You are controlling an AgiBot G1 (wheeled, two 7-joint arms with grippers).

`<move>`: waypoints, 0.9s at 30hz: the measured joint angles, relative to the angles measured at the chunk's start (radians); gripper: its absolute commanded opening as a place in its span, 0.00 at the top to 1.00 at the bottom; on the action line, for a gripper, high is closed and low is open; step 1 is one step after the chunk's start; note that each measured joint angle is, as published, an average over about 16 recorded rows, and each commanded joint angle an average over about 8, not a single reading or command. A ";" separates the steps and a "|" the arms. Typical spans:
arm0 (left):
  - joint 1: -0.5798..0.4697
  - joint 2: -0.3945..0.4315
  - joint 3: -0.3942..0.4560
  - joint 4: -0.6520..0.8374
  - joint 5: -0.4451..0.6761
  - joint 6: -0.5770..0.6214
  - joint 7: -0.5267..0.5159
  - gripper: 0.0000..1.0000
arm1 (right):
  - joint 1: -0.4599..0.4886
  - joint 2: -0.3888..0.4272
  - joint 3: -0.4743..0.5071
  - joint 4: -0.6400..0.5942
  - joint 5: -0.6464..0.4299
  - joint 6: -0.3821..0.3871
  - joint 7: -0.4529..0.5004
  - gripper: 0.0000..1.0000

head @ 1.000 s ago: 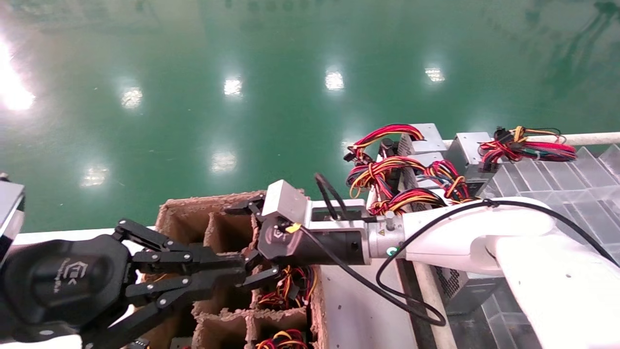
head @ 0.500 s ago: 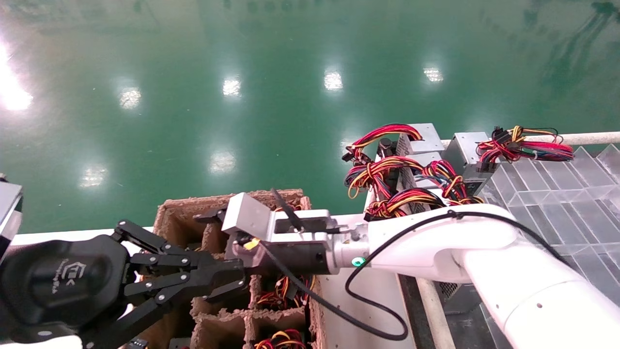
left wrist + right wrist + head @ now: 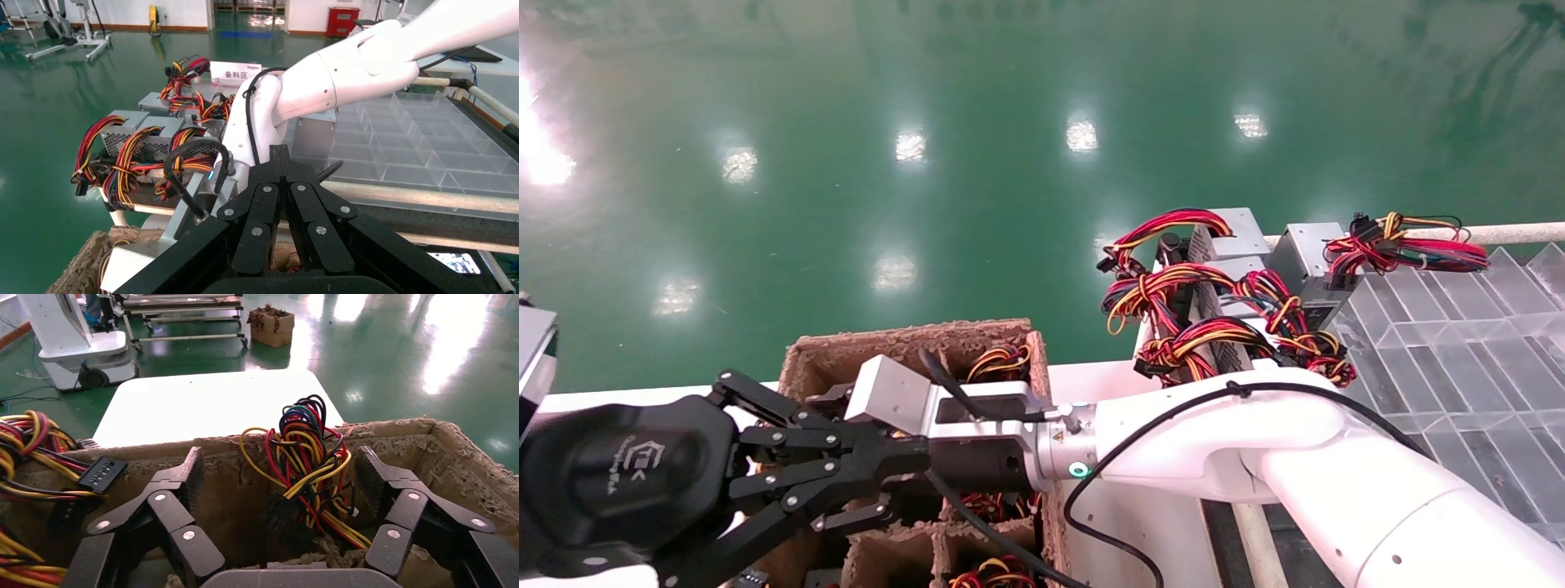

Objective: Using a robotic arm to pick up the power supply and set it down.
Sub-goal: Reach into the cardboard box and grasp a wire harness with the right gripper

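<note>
The wires run down into the compartment [image 3: 344, 528], so when the robot raises the wire bundle [image 3: 308, 452], the hidden power supply should slip out and hang below it.
My right gripper [image 3: 281, 474] is open and low over the brown cardboard divider box [image 3: 465, 453]. Between its fingers [image 3: 186, 474] stands a bundle of red, yellow and black wires [image 3: 306, 456] with a black connector, rising out of one compartment. That is all that shows of the power supply; its metal body is hidden in the cell. Neither finger touches the wires. In the head view the white right arm [image 3: 1214, 433] reaches left across the box [image 3: 903, 336], with its fingers mostly behind my left gripper [image 3: 915, 461]. The left gripper is shut and empty at the lower left.
Several more silver power supplies [image 3: 1238, 233] with wire bundles stand on a rack at the back right, beside a clear plastic divider tray [image 3: 1459, 343]. Other box compartments hold wires [image 3: 1001, 359]. A white table [image 3: 208, 404] lies beyond the box. Green floor spreads behind.
My right arm has swung left and down, carrying its gripper from the box's right side to over its left compartments. The left gripper has not moved.
</note>
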 measured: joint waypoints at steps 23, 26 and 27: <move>0.000 0.000 0.001 0.000 -0.001 0.000 0.000 1.00 | 0.025 0.004 -0.210 -0.016 0.220 0.097 -0.072 1.00; 0.000 0.000 0.001 0.000 -0.001 0.000 0.001 1.00 | 0.026 0.004 -0.221 -0.024 0.249 0.097 -0.081 1.00; 0.000 0.000 0.001 0.000 -0.001 0.000 0.001 1.00 | 0.026 0.004 -0.223 -0.027 0.259 0.097 -0.084 1.00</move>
